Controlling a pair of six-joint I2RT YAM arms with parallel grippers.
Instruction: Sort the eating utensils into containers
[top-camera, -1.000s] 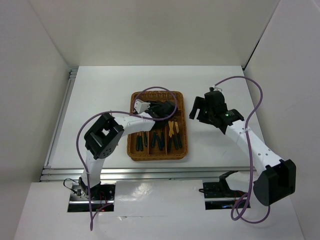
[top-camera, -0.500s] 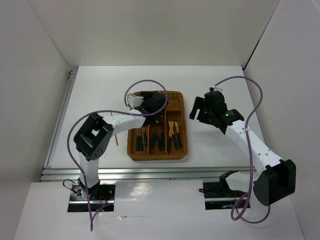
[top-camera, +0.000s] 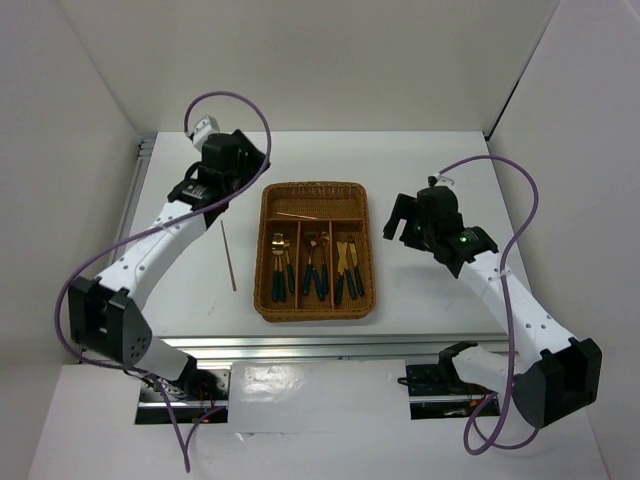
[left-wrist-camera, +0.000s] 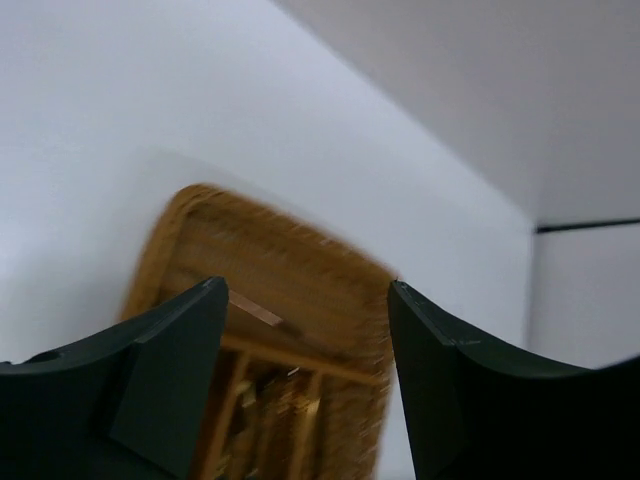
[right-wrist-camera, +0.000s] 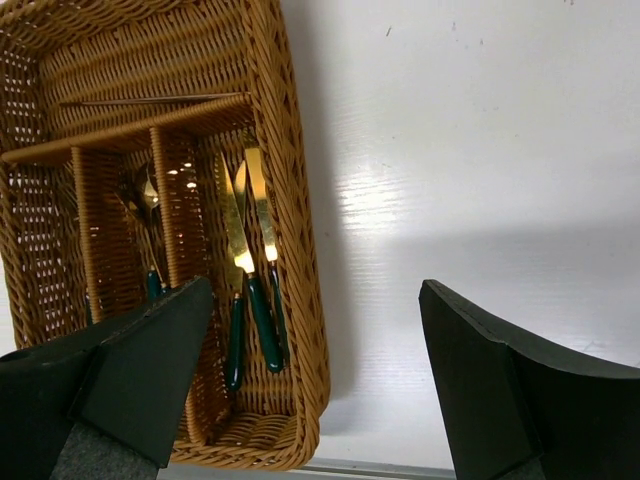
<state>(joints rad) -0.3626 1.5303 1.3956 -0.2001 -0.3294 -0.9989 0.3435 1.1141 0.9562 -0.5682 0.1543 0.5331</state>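
The loose chopstick (top-camera: 228, 254) is clear of the wicker tray, so the robot's left gripper should stay open and keep moving toward the chopstick's end (top-camera: 234, 283) nearer the robot's base until the fingers are on both sides of it.
The brown wicker tray (top-camera: 268, 250) lies mid-table. Its three long slots hold green-handled gold spoons (top-camera: 281, 262), forks (top-camera: 316, 262) and knives (top-camera: 347, 265). One thin chopstick (top-camera: 300, 214) rests in the crosswise slot, and another chopstick (top-camera: 229, 256) lies on the table left of the tray. My left gripper (top-camera: 252, 172) hovers off the tray's back-left corner, open and empty; its wrist view shows the blurred tray (left-wrist-camera: 330, 260) ahead. To the right of the tray my right gripper (top-camera: 398, 218) is open and empty, above bare table beside the knives (right-wrist-camera: 245, 250).
White walls close in the table on three sides. A metal rail (top-camera: 125, 230) runs along the left edge and another along the front edge (top-camera: 300, 345). Purple cables loop over both arms.
My left arm has swung from over the tray's crosswise slot to the back left, its jaws opening. A chopstick now lies in that slot. The right gripper shifted slightly and opened a little wider.
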